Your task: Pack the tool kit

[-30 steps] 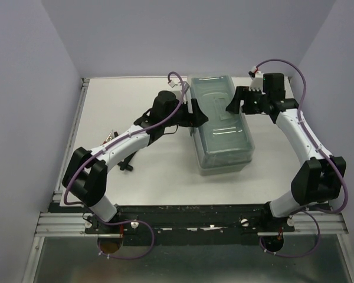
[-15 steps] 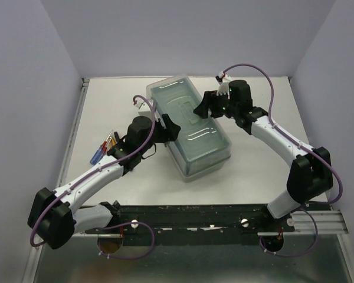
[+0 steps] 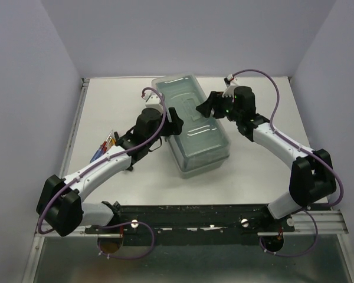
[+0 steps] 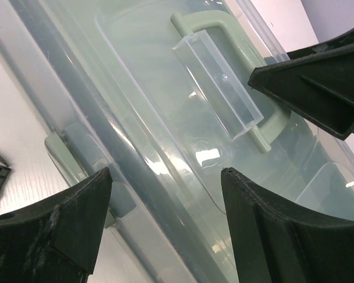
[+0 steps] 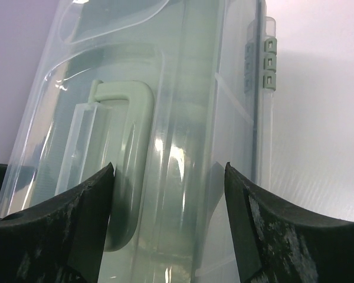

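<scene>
The box is lying with its handle up and its side latch [image 4: 64, 158] low. My right gripper should pull the box's handle [image 5: 135, 132] down and roll the box until the latch faces up.
The tool kit [image 3: 196, 128], a sage-green box with a translucent lid, lies slanted at mid-table. Its green top handle [image 4: 196, 22] sits in the lid's recess. My left gripper [image 3: 172, 121] is at the box's left long edge. Its jaws stand wide across that edge [image 4: 165, 171], one fingertip [image 4: 100, 183] by a side latch [image 4: 71, 156] and the other on the lid. From the right, my right gripper [image 3: 205, 108] spans the opposite edge [image 5: 169, 166]. One of its fingertips [image 5: 106, 177] rests against the handle [image 5: 135, 153], the other against the side wall.
Several hand tools with red, blue and yellow grips [image 3: 105, 146] lie left of the box, partly under my left arm. A small black part [image 3: 130, 168] lies beside that arm. The room's walls stand close on three sides of the table [image 3: 265, 171].
The tool kit went from the right of centre to the left and turned, carried between both grippers. In the last half second it swung back slightly. Both arms followed it.
</scene>
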Available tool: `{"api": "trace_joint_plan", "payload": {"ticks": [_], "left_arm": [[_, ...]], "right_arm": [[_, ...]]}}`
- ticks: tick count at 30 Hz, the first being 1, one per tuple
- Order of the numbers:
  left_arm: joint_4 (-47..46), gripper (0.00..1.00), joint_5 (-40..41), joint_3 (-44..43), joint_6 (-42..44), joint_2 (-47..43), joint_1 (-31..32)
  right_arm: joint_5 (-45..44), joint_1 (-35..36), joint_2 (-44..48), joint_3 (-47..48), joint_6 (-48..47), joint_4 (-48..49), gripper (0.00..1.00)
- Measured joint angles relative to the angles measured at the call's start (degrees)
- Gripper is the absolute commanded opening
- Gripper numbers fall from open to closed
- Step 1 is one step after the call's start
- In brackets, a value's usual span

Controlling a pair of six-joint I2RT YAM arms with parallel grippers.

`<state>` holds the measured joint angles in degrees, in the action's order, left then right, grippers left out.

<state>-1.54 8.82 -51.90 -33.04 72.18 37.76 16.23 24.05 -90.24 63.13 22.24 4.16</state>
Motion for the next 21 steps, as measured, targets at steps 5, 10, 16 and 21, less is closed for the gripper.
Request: {"api": "trace_joint_plan", "payload": {"ticks": [5,10,16,21], "left_arm": [[-0.1,0.81,0.8,-3.6,1.1,3.4,0.6],[-0.4,0.81,1.9,-7.3,2.5,6.4,1.8],[0.6,0.81,3.8,-12.8,4.4,10.7,2.6],[0.9,0.81,4.3,-17.7,5.7,14.6,2.6]], "right_arm": [[0.2,-1.9,0.4,-2.3,2.2,3.8,0.77],[1.4,-4.1,0.3,-4.0,4.0,6.7,0.77],[1.0,-5.8,0.3,-5.1,5.6,8.5,0.77],[-0.2,-6.9,0.4,-6.5,7.4,10.6,0.78]]}}
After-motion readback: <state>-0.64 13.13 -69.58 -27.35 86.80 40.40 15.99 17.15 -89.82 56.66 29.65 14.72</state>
